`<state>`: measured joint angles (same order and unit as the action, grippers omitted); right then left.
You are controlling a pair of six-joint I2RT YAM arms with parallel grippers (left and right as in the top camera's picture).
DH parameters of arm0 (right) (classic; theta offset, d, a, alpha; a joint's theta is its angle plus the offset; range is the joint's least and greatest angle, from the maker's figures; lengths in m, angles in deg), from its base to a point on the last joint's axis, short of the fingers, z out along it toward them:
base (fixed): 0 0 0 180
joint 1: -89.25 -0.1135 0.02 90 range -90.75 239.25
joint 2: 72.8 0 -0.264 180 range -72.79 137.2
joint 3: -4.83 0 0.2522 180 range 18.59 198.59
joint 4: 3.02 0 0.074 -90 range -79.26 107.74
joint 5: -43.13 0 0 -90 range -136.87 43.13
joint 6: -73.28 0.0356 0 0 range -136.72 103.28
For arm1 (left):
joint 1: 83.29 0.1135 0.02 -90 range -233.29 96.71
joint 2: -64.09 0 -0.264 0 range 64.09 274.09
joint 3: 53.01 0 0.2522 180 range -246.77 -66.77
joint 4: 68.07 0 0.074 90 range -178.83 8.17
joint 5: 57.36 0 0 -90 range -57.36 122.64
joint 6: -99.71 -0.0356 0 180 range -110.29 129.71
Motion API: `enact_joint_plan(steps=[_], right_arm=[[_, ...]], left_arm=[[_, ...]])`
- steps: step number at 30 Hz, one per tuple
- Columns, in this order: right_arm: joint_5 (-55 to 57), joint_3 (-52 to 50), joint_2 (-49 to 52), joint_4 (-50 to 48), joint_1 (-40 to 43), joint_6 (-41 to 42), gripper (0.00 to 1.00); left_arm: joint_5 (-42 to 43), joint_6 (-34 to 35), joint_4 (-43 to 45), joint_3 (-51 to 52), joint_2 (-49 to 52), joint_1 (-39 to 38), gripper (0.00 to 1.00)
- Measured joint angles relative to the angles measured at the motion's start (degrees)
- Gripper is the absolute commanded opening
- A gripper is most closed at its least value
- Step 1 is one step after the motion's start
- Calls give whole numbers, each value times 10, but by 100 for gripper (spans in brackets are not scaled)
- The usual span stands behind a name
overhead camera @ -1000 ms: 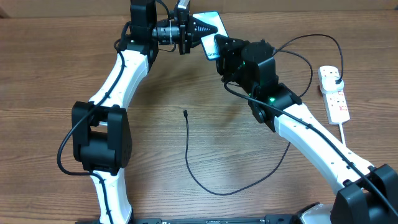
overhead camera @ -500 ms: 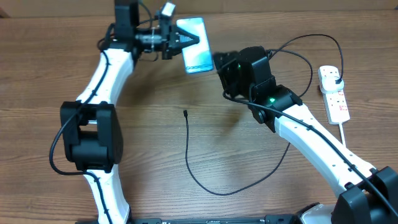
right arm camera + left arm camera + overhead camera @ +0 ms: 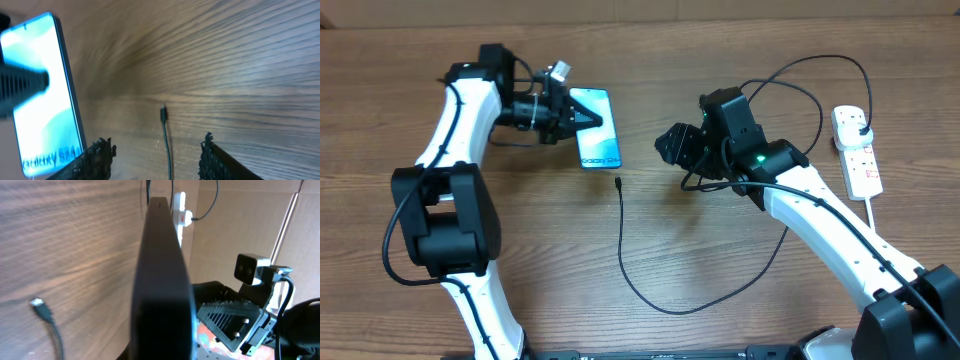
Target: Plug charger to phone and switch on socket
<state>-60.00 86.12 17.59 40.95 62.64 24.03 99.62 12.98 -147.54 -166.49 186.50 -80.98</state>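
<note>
Next, I pull the phone to the left with my left gripper before my right gripper takes the connector (image 3: 618,185), because the phone's near end (image 3: 601,162) is crowding the loose connector tip.
The phone (image 3: 596,132) has a light blue screen and is gripped at one long side by my left gripper (image 3: 576,117), which is shut on it. In the left wrist view the phone (image 3: 163,285) shows edge-on as a dark bar. The charger's connector tip (image 3: 619,182) lies on the table just right of the phone's near end; its thin black cable (image 3: 650,300) loops away to the right. My right gripper (image 3: 669,146) is open and empty, right of the phone. In the right wrist view its fingers (image 3: 157,147) straddle the cable below the tip (image 3: 163,114), with the phone (image 3: 45,95) at left.
The white power strip (image 3: 858,152) lies at the far right with a white plug with a black cable (image 3: 861,122) in its far outlet and a white cord towards the front. It also shows in the left wrist view (image 3: 181,211). The table is brown wood.
My left arm has carried the phone from the back centre leftward and nearer, down beside the connector tip. My right gripper has come off the phone and moved down and towards the front.
</note>
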Motion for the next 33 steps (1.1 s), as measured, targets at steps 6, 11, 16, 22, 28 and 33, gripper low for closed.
enact_joint_plan(steps=[6, 11, 16, 22, 28, 33], right_arm=[[-110, 0, 73, -33, 0, -56, 50], [-202, 0, 152, -82, 0, -79, 49], [-287, 0, 209, -99, 0, -126, 56], [-315, 0, 265, -116, 0, -145, 56], [-318, 0, 276, -147, -4, -139, 54], [-283, 0, 284, -173, -33, -98, 50]], left_arm=[[33, -44, -6, 0, 0, 78, 4], [41, -50, -20, 0, 0, 103, 4], [42, -52, -20, 0, 0, 101, 4], [42, -52, -20, 0, 0, 101, 4], [41, -52, -23, 0, 0, 101, 4], [41, -52, -27, 0, 0, 101, 4]])
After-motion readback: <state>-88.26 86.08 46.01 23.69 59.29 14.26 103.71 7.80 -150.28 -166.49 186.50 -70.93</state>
